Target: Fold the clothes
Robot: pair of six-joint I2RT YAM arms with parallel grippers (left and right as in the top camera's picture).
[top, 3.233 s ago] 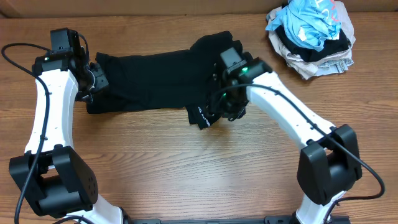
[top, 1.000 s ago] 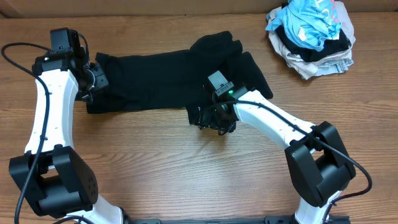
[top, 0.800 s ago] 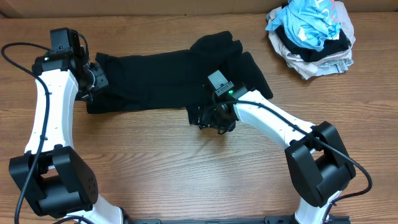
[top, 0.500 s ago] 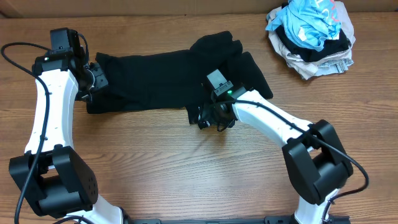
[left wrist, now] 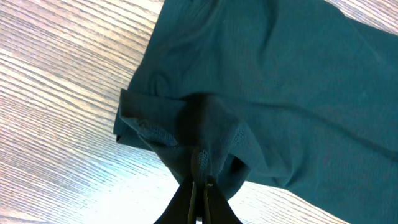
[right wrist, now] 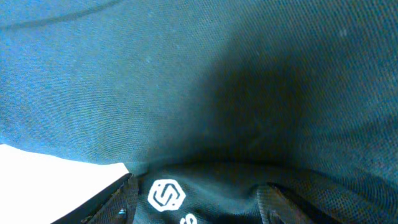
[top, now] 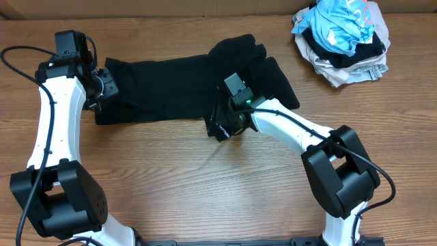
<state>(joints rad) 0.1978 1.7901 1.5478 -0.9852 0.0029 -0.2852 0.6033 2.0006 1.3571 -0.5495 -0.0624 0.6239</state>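
The robot's right gripper has the black garment's front fold beside the white logo [right wrist: 166, 194] inside its open fingers, so it should go low next and close on that cloth [right wrist: 214, 186].
A black garment [top: 171, 85] lies spread across the back of the wooden table. My left gripper [top: 102, 89] is shut on a bunched fold at the garment's left end; in the left wrist view the closed fingertips [left wrist: 200, 180] pinch the cloth [left wrist: 280, 93]. My right gripper [top: 220, 125] sits low over the garment's lower front corner. In the right wrist view its fingers [right wrist: 196, 202] are spread wide, with the cloth and its white hexagon logo [right wrist: 166, 196] between them.
A pile of mixed clothes [top: 341, 37], blue, black and pale, sits at the back right corner. Bare wooden tabletop [top: 205, 184] runs along the front. The garment's right end [top: 273, 75] is rumpled into thicker folds.
My right gripper has moved left and down along the garment's lower edge, onto the logo corner. The left arm and its hold have not moved.
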